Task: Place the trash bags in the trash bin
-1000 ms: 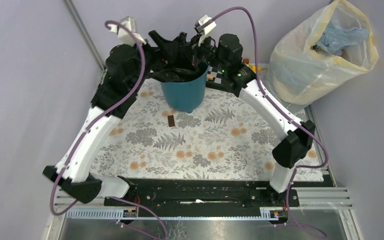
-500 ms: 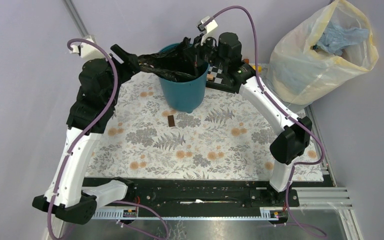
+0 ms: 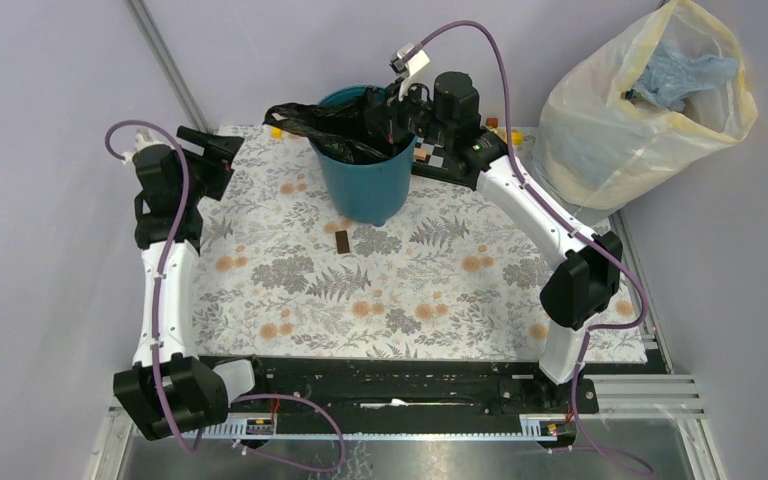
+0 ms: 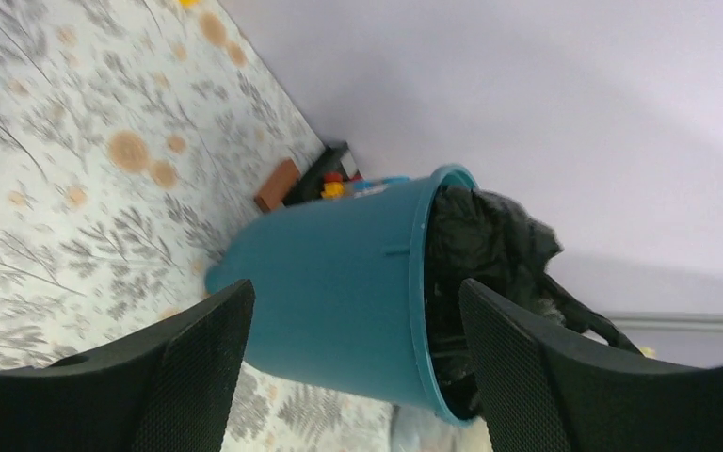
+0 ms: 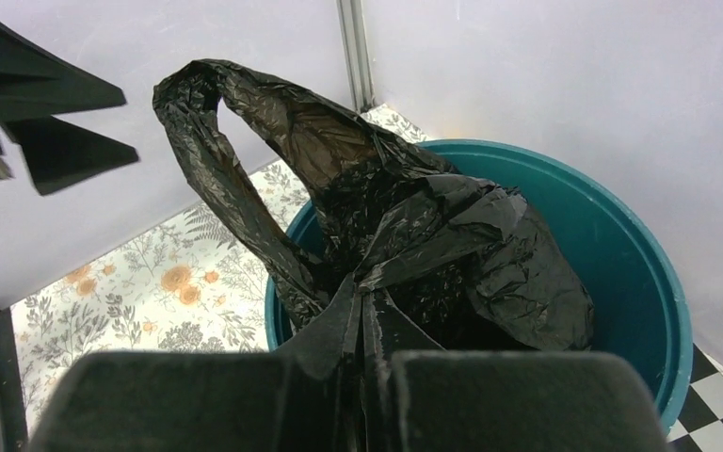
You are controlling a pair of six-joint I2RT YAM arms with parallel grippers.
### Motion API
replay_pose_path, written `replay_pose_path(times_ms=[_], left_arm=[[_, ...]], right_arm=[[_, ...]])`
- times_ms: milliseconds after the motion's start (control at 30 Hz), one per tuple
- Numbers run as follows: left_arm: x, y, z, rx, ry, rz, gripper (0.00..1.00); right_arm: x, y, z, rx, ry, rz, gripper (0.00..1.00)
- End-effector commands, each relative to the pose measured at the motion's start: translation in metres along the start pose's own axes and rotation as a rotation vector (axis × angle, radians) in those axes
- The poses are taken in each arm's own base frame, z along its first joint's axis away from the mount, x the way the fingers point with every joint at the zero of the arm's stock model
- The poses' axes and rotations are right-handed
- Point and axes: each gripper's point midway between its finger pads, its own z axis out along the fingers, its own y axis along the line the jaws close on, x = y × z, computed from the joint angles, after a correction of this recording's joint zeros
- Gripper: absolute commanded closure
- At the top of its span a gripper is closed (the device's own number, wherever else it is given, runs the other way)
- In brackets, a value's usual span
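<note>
The black trash bag (image 3: 350,140) should spread open and fold down over the trash bin's rim when the robot pulls it, because its slack handle loop (image 3: 294,118) reaches past the trash bin.
The teal-blue trash bin (image 3: 370,185) stands at the back middle of the flowered cloth. A wrinkled black trash bag (image 3: 332,125) lies in its mouth, one handle loop sticking out over the left rim. In the right wrist view the bag (image 5: 405,226) is bunched in part of the bin (image 5: 640,282), leaving its right side empty. My right gripper (image 3: 392,112) is above the bin, shut on a fold of the bag (image 5: 367,330). My left gripper (image 3: 222,150) is open and empty, off to the left of the bin. The left wrist view shows the bin (image 4: 339,292) and bag (image 4: 490,254) between its fingers (image 4: 518,367), at a distance.
A large translucent yellowish sack (image 3: 650,105) with blue contents stands at the back right. A small brown block (image 3: 342,242) lies on the cloth in front of the bin. Small coloured blocks and a checkered board (image 3: 438,155) sit to the right of the bin. Grey walls close the left and back.
My left arm has let go of the bag and drawn back to the left, away from the bin. The bag's left side now droops over the rim. My right gripper stays above the bin.
</note>
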Motion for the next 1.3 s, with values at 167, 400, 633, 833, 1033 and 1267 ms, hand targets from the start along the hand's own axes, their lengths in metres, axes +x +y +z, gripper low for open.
replay_pose_path(times_ms=[167, 400, 633, 833, 1033, 1267], left_arm=[[0.012, -0.068, -0.015, 0.431, 0.120, -0.112, 0.12], [0.007, -0.092, -0.019, 0.500, 0.088, -0.122, 0.06], [0.025, -0.100, 0.000, 0.469, 0.127, -0.115, 0.22], [0.023, -0.096, 0.017, 0.442, 0.105, -0.112, 0.33], [0.025, -0.100, 0.029, 0.464, 0.127, -0.134, 0.33], [0.033, -0.108, 0.040, 0.477, 0.143, -0.165, 0.48]], right_arm=[[-0.034, 0.014, -0.017, -0.056, -0.071, -0.070, 1.00], [-0.032, 0.017, -0.016, -0.073, -0.069, -0.060, 1.00], [-0.029, 0.016, -0.016, -0.072, -0.063, -0.057, 1.00], [-0.031, 0.019, -0.019, -0.080, -0.066, -0.058, 1.00], [-0.034, 0.021, -0.022, -0.083, -0.072, -0.060, 1.00], [-0.036, 0.020, -0.023, -0.072, -0.080, -0.057, 1.00]])
